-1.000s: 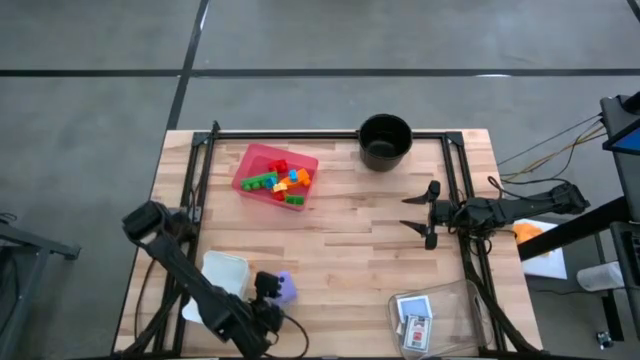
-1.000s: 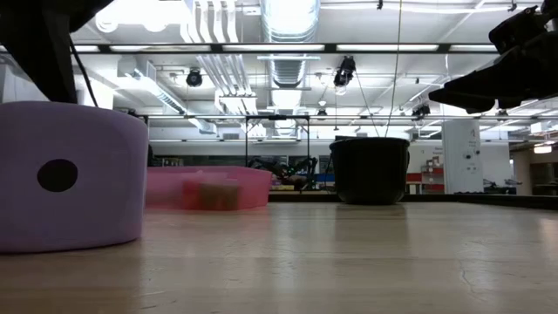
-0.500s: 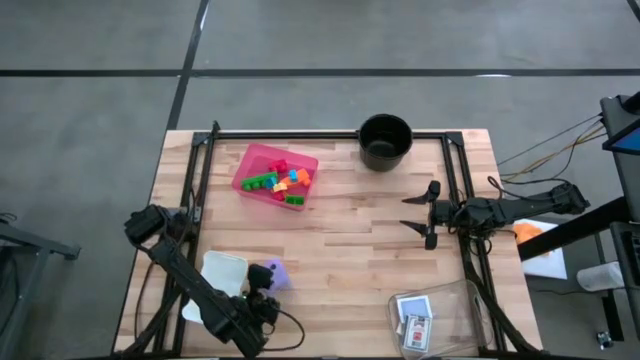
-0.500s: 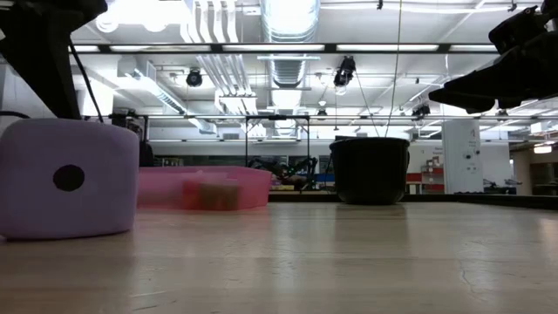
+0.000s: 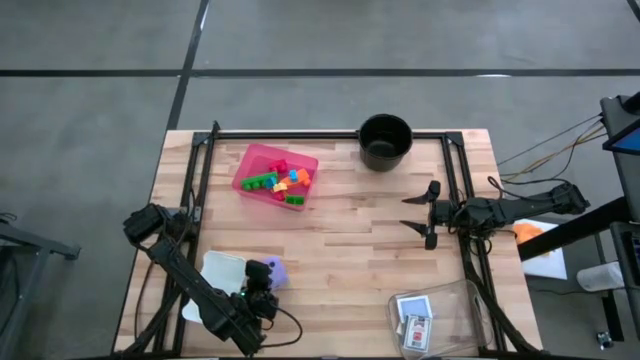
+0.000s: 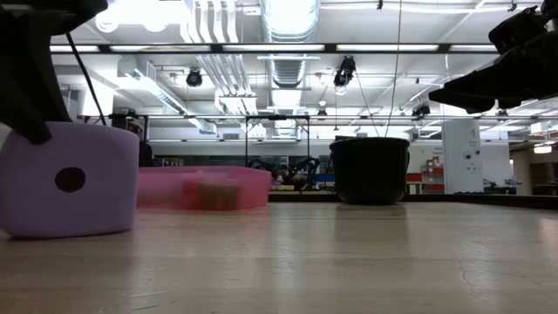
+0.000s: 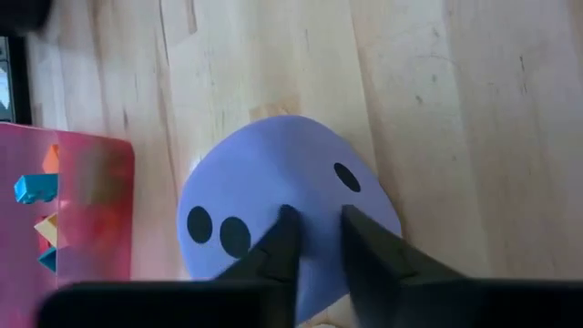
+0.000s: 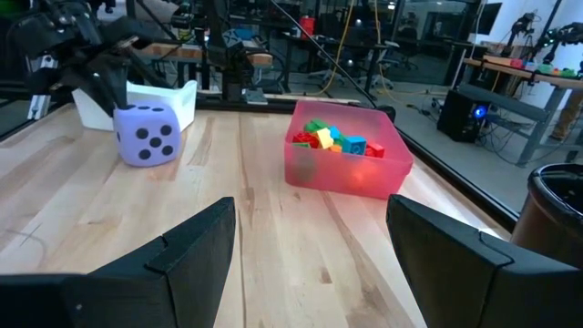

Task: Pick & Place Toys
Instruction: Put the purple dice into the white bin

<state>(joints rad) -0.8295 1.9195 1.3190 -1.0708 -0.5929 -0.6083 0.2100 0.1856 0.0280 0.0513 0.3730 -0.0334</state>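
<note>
Just a narrow part of the purple die (image 7: 321,228) is pinched between my left gripper's fingers, so next I open them wide and straddle the die's opposite sides (image 7: 364,193) from above.
The purple dark-dotted die (image 5: 276,271) stands on the table near the front left; it also shows in the low view (image 6: 74,179) and the right wrist view (image 8: 146,134). My left gripper (image 7: 319,223) comes down on the die from the near side, its fingers close together. My right gripper (image 5: 424,213) hangs open above the table's right side, holding nothing. The small bricks (image 5: 283,181) lie in the pink tray (image 5: 252,160) at the far left. Two cards (image 5: 414,318) lie in a clear box. My left gripper has its two fingertips (image 7: 284,223) on the die's upward face (image 7: 319,196), near the edge facing the table's front. A narrow strip of the die shows between them. The fingers slant down from the near left. The die rests flat on the table.
A black round pot (image 5: 385,140) stands at the far edge. A white container (image 5: 222,272) sits just left of the die. The clear box (image 5: 452,300) lies at the near right. Bare wood lies in the table's middle.
The die has slid a little toward the table's far and left edges, ending beside the white container, and has stayed there for the last half second. My left gripper has followed it and tipped down onto the die's near upper edge.
</note>
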